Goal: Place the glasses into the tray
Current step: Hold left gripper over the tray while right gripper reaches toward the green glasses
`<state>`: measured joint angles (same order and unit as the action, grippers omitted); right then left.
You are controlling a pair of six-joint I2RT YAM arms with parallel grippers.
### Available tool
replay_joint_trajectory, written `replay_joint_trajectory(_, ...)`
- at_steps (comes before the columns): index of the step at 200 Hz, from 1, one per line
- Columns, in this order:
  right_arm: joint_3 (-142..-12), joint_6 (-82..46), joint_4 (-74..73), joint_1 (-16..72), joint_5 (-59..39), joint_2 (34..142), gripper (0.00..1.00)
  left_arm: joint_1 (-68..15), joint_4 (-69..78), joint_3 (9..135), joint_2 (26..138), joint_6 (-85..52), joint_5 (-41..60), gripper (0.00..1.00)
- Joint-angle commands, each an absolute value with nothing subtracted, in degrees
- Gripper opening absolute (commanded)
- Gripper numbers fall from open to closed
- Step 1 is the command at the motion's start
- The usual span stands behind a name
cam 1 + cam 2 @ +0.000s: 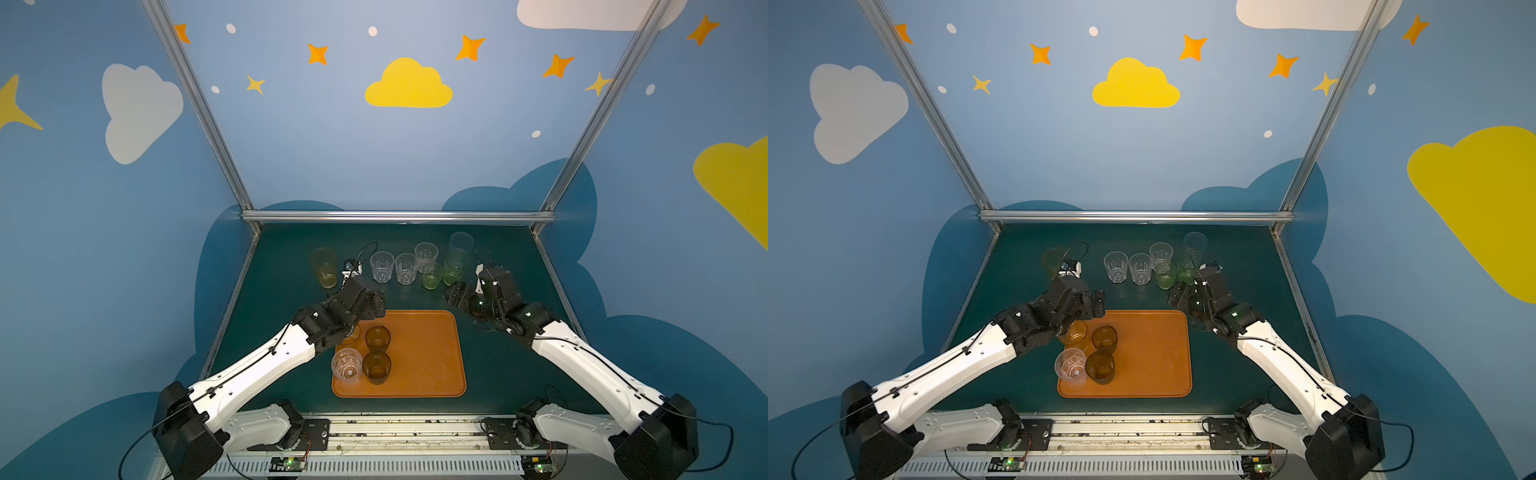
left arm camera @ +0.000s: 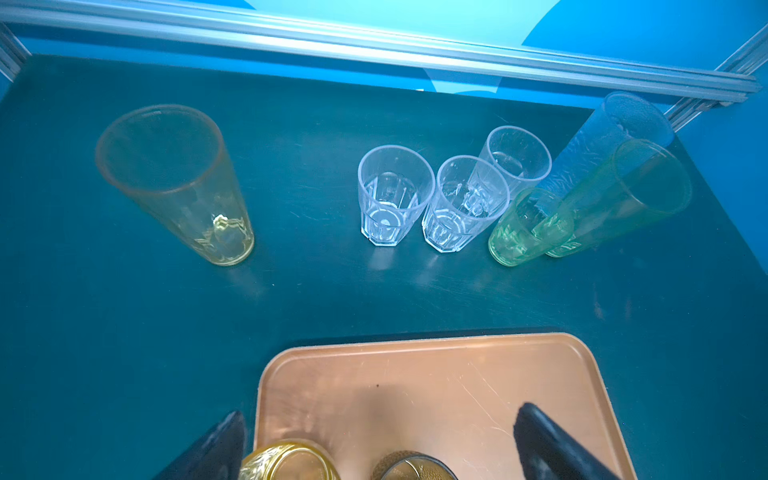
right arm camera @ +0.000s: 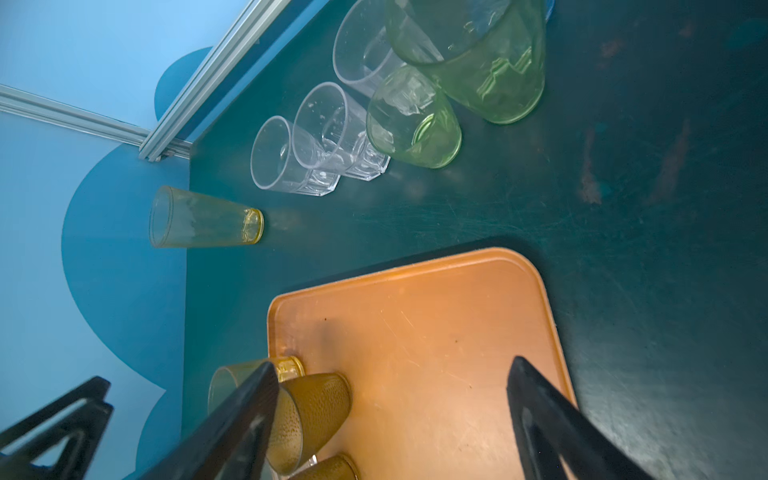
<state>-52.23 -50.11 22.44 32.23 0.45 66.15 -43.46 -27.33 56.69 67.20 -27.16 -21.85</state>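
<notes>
The spread fingers of my right gripper still point at the tray, not at the short green glass, so it should swing over to the green glasses next; it's too early to close.
The orange-brown tray lies at the table's front middle. On its left part stand two dark brown glasses, a clear glass and a short amber glass, half hidden under my left arm. My left gripper hangs open over the tray's far left corner, holding nothing. Behind the tray stand a tall amber glass, three clear faceted glasses, a short green glass, a tall green one and a tall blue one. My right gripper is open and empty, just in front of the green glasses.
A metal rail and blue walls close off the table's back and sides. Bare green table lies right of the tray. The tray's right half holds nothing.
</notes>
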Motion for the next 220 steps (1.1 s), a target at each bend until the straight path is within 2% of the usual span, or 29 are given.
replay_joint_trajectory(1,-55.11,-49.91,23.38,31.36,-1.04,68.45,0.85,-42.90,-23.93,55.20,65.60,-28.42,-18.39,1.00)
replay_joint_trajectory(95,-61.62,-50.54,21.63,29.88,-0.17,76.83,0.85,-41.77,-20.43,50.15,63.70,-29.39,-12.88,1.00)
replay_joint_trajectory(171,-63.78,-52.78,16.99,30.08,-1.17,82.40,0.85,-41.04,-17.27,47.38,61.40,-29.68,-11.44,1.00)
replay_joint_trajectory(220,-65.72,-53.48,16.57,30.11,-0.41,86.27,0.82,-40.99,-16.94,46.43,60.18,-30.18,-12.22,1.00)
